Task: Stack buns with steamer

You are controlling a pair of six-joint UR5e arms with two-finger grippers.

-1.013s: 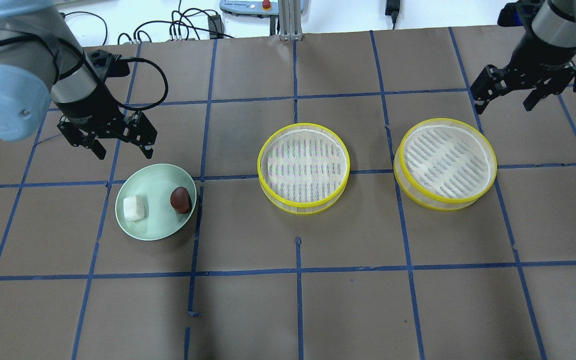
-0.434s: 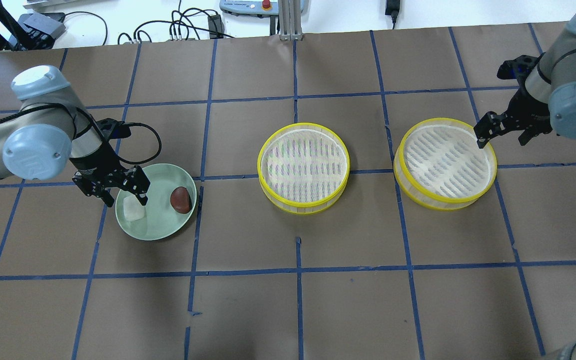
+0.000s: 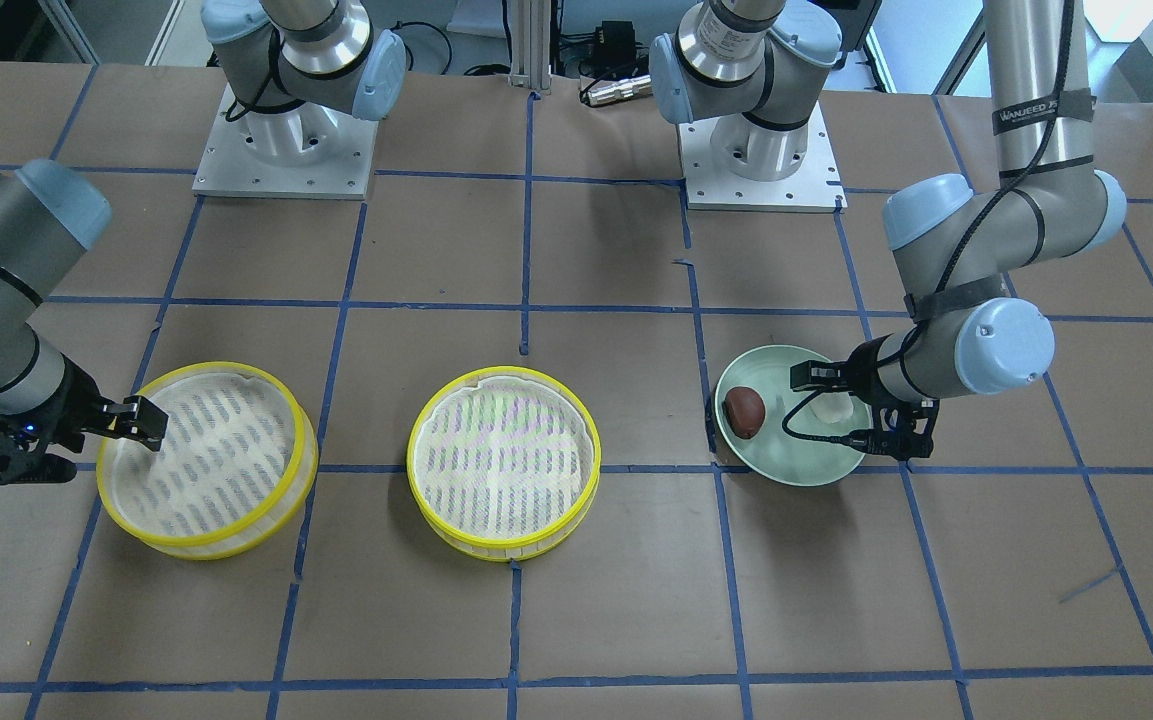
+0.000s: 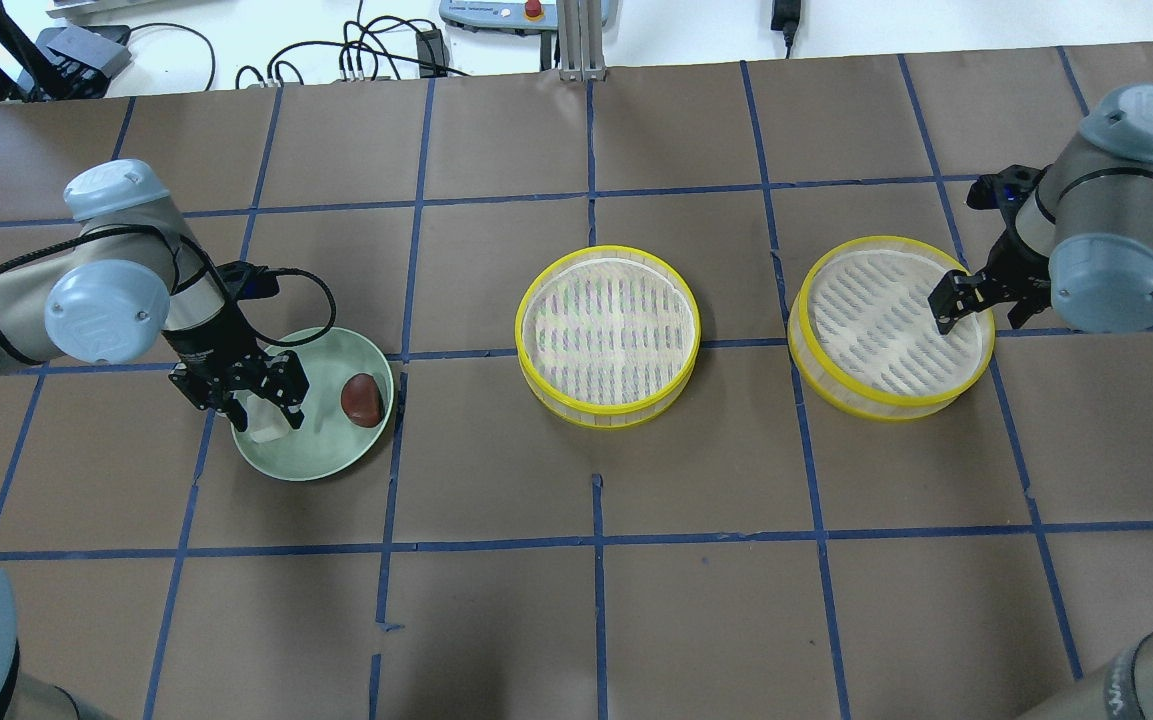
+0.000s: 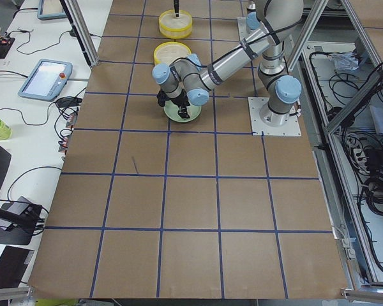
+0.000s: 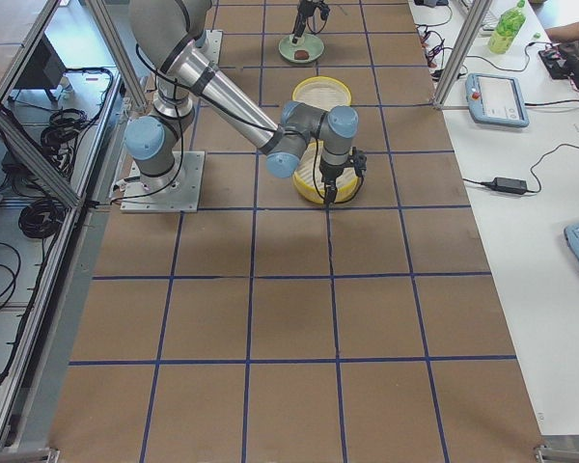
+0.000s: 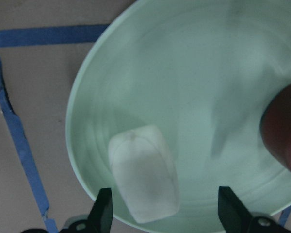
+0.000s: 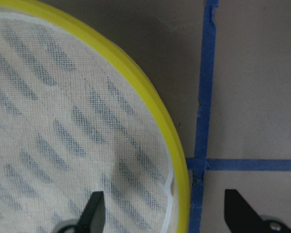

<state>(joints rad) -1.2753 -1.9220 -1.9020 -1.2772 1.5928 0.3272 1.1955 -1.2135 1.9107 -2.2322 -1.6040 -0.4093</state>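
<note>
My right gripper's steamer [image 3: 210,458] will sit rim above rim when I set it down on the middle steamer, because the yellow rims [image 3: 595,446] look just as wide as each other.
A pale green plate [image 4: 321,448] holds a white bun [image 4: 272,432] and a dark reddish-brown bun [image 4: 361,400]. My left gripper [image 4: 263,412] is open and low over the plate, with a finger on each side of the white bun [image 7: 143,179]. The brown bun [image 7: 283,128] lies apart, to the side. Two empty yellow-rimmed steamers stand on the table, one in the middle [image 4: 608,335] and one on the right [image 4: 891,325]. My right gripper [image 4: 976,305] is open and straddles the right steamer's outer rim [image 8: 177,160], one finger over the mesh, one outside.
The table is brown paper with a grid of blue tape lines [image 4: 596,540]. Cables and a teach pendant [image 4: 506,12] lie past the far edge. The two arm bases [image 3: 281,150] stand at the robot's side of the table.
Both arms have come down. My left gripper moved from behind the plate onto it, around the white bun. My right gripper moved in and down to the right steamer's rim.
</note>
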